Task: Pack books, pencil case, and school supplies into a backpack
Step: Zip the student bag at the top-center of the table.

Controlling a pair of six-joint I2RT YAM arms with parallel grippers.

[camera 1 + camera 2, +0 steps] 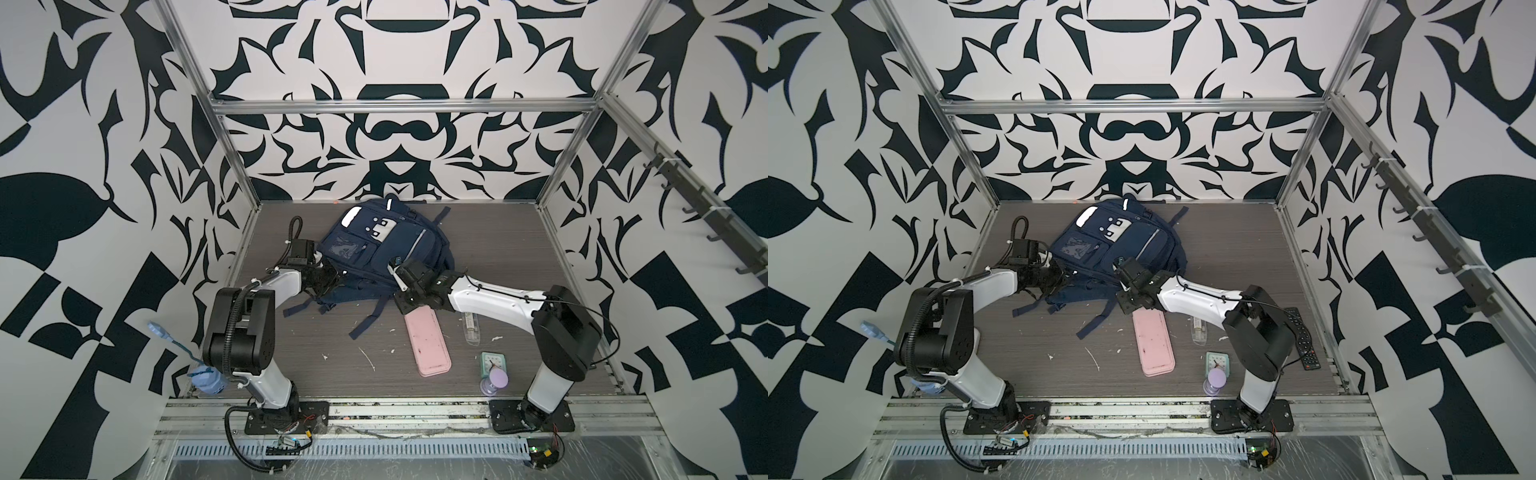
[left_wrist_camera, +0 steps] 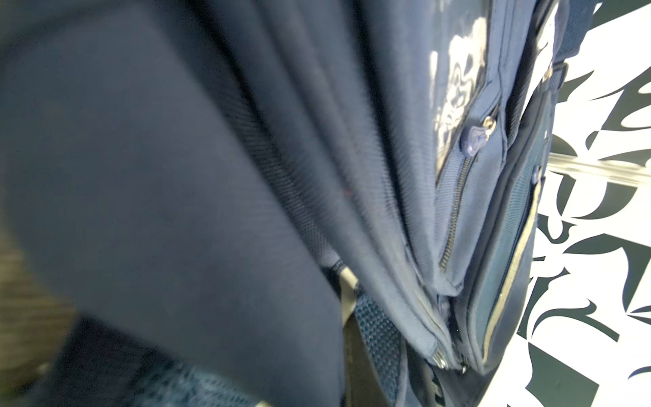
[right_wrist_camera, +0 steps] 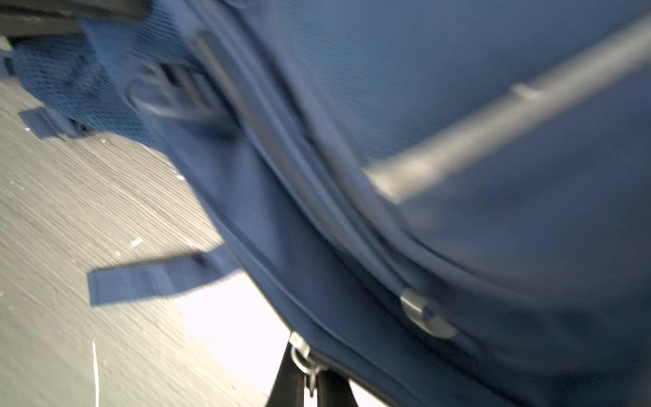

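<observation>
The backpack lies askew, a strap trailing from its near edge (image 1: 368,318). My right gripper should swing the zipper pull back toward my left gripper, squaring the backpack.
The navy backpack (image 1: 386,245) (image 1: 1121,245) lies front up at the back middle of the table, straps trailing toward me. My left gripper (image 1: 332,275) (image 1: 1061,272) is shut at its near left edge; backpack fabric (image 2: 246,176) fills the left wrist view and hides the jaws. My right gripper (image 1: 394,266) (image 1: 1119,264) (image 3: 311,373) is shut on a metal zipper pull (image 3: 303,352) at the bag's near right edge. The pink pencil case (image 1: 428,343) (image 1: 1156,343) lies flat in front of the bag. The clear school supplies packet (image 1: 471,328) (image 1: 1200,330) lies right of it. The books are out of view.
A mint-green clock (image 1: 492,360) and a purple hourglass-shaped thing (image 1: 494,380) stand near the front right. A black remote (image 1: 1304,338) lies by the right arm's base. A blue object (image 1: 208,380) sits at the front left corner. Patterned walls enclose the table.
</observation>
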